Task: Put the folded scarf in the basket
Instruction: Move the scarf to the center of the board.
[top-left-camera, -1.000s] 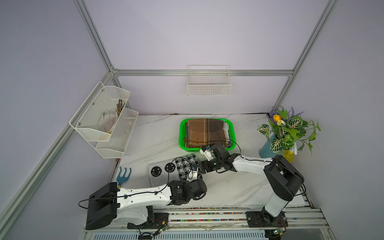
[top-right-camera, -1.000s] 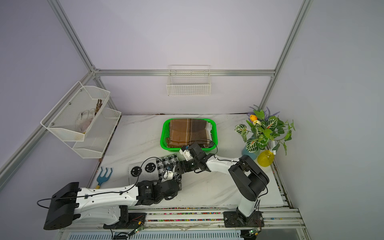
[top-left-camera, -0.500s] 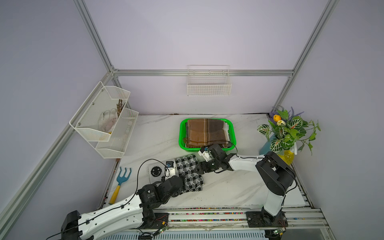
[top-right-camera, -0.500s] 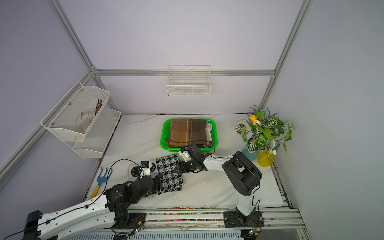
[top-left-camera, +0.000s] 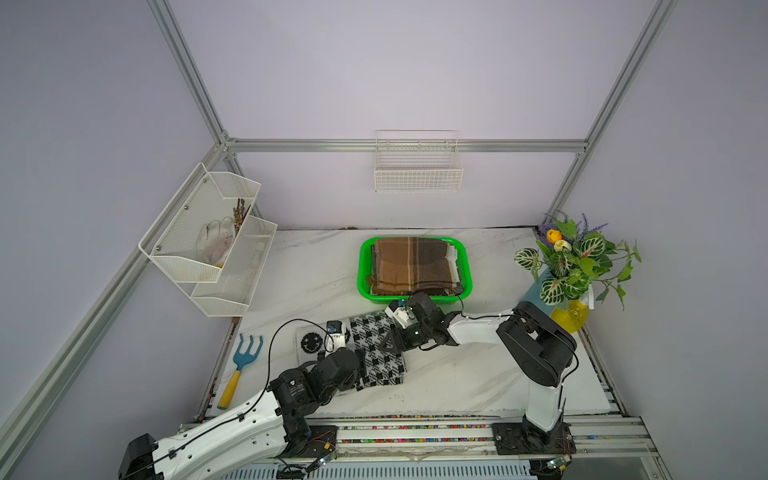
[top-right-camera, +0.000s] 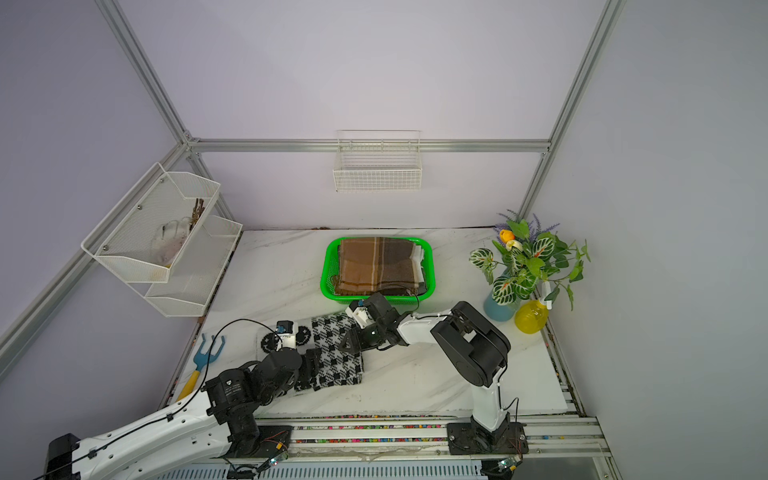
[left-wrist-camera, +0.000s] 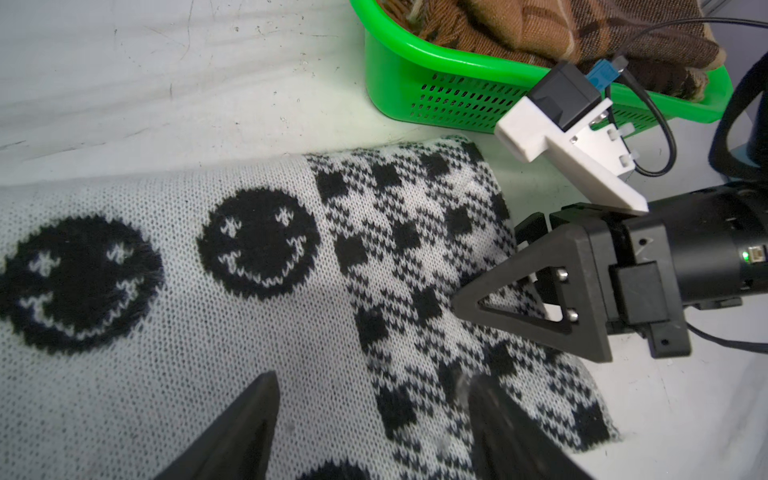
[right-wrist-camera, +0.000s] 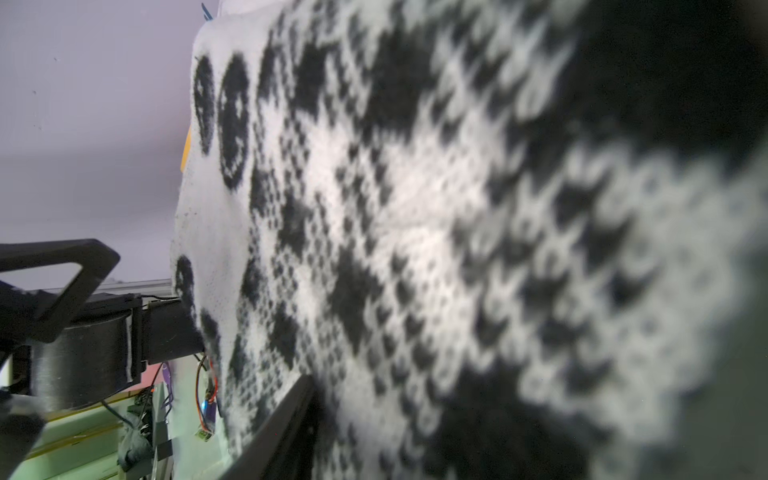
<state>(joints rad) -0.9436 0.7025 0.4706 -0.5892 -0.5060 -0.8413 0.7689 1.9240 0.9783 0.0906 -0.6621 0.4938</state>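
My right gripper needs to pull the folded scarf by its checked end (top-left-camera: 380, 368) until the scarf lines up before it lifts, because the scarf is too far to one side of the basket.
The folded scarf (top-left-camera: 372, 330) (top-right-camera: 332, 334), a black-and-white knit with checks and smiley faces, lies flat on the marble table in front of the basket (top-left-camera: 363, 266) (top-right-camera: 327, 266), which is bright green. My left gripper (top-left-camera: 360, 368) (left-wrist-camera: 370, 376) hangs open just over the scarf's near left part, with one finger over the plain grey part and the other over the checked band. My right gripper (top-left-camera: 392, 340) (left-wrist-camera: 488, 266) is turned on its side at the scarf's right edge, jaws shut on the cloth. In the right wrist view the scarf (right-wrist-camera: 415, 208) fills the frame beside one finger (right-wrist-camera: 286, 419).
A brown plaid cloth (top-left-camera: 411, 266) fills the basket. A blue hand rake (top-left-camera: 243, 361) lies at the table's left edge. A white mesh rack (top-left-camera: 208, 249) hangs on the left wall and a white wire basket (top-left-camera: 417, 166) on the back wall. A plant (top-left-camera: 573, 257) and a yellow bottle (top-left-camera: 575, 316) stand at the right.
My left arm has swung back toward the left, uncovering the scarf's checked band, and its jaws have opened a little wider. My right gripper's jaws have closed in on the scarf's right edge.
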